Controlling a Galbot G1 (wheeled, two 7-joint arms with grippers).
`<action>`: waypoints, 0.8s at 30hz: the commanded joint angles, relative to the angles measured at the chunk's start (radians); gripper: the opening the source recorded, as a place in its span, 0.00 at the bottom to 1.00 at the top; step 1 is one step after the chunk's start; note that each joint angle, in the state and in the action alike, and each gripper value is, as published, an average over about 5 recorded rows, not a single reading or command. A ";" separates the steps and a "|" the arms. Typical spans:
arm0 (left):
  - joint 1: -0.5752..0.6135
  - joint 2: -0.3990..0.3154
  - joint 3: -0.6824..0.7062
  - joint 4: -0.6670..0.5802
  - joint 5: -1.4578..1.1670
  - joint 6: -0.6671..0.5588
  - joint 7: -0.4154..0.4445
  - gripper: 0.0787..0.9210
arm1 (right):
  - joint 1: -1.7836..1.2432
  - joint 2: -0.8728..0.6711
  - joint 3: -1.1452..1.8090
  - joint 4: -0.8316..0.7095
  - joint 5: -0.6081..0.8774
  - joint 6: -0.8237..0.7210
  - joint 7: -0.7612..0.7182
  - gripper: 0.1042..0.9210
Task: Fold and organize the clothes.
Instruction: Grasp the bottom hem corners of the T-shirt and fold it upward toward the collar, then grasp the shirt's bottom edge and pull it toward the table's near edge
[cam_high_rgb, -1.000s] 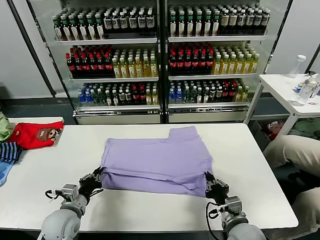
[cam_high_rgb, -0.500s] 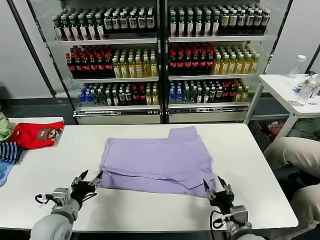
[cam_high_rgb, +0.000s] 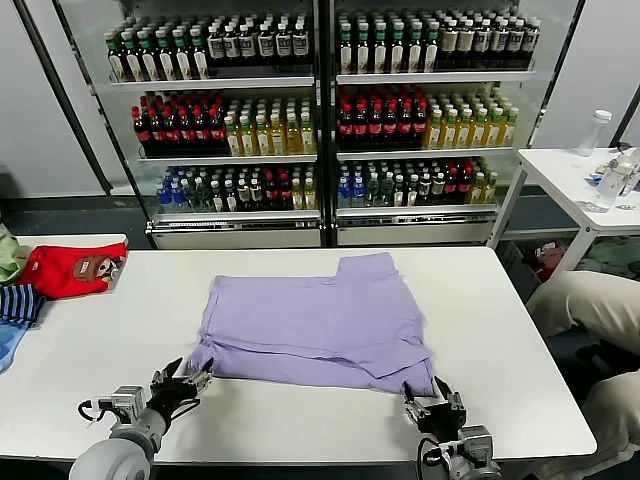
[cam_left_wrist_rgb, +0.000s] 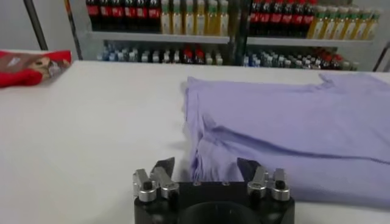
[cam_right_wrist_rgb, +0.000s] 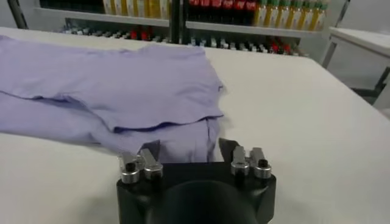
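Observation:
A flap sticks out past the lavender T-shirt's far edge (cam_high_rgb: 338, 278), so my right gripper should grab the flap (cam_high_rgb: 368, 265) and, together with my left gripper, fold the T-shirt's far edge closer.
The lavender T-shirt (cam_high_rgb: 320, 320) lies folded flat, plain side up, in the middle of the white table (cam_high_rgb: 300, 425). It also shows in the left wrist view (cam_left_wrist_rgb: 280, 122) and the right wrist view (cam_right_wrist_rgb: 109, 85). My left gripper (cam_high_rgb: 183, 384) is open and empty at the shirt's near left corner, with the hem's corner loose between its fingers; in its own view the gripper (cam_left_wrist_rgb: 206, 168) faces that hem. My right gripper (cam_high_rgb: 433, 402) is open and empty at the near right corner, and in its own view the cloth edge is between the open fingers.
A red garment with a brown cartoon print (cam_high_rgb: 72, 268) and a blue-striped garment (cam_high_rgb: 18, 303) lie at the table's far left. Drink fridges (cam_high_rgb: 320, 110) stand behind. A small table with bottles (cam_high_rgb: 590, 180) is at the right. A person's legs (cam_high_rgb: 590, 310) are beside the right edge.
Both grippers have opened, let go of the shirt's near hem and drawn back toward me. The hem now lies flat on the table.

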 joint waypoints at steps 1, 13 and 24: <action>0.002 -0.001 0.006 0.022 -0.018 0.008 -0.007 0.52 | 0.003 0.007 -0.005 -0.018 0.033 -0.009 0.007 0.38; 0.121 0.004 -0.024 -0.169 -0.019 0.004 -0.015 0.11 | -0.218 -0.058 0.093 0.248 0.016 -0.013 -0.002 0.04; 0.362 0.050 -0.103 -0.282 0.028 0.006 -0.016 0.03 | -0.314 -0.040 0.058 0.262 -0.069 0.006 -0.001 0.03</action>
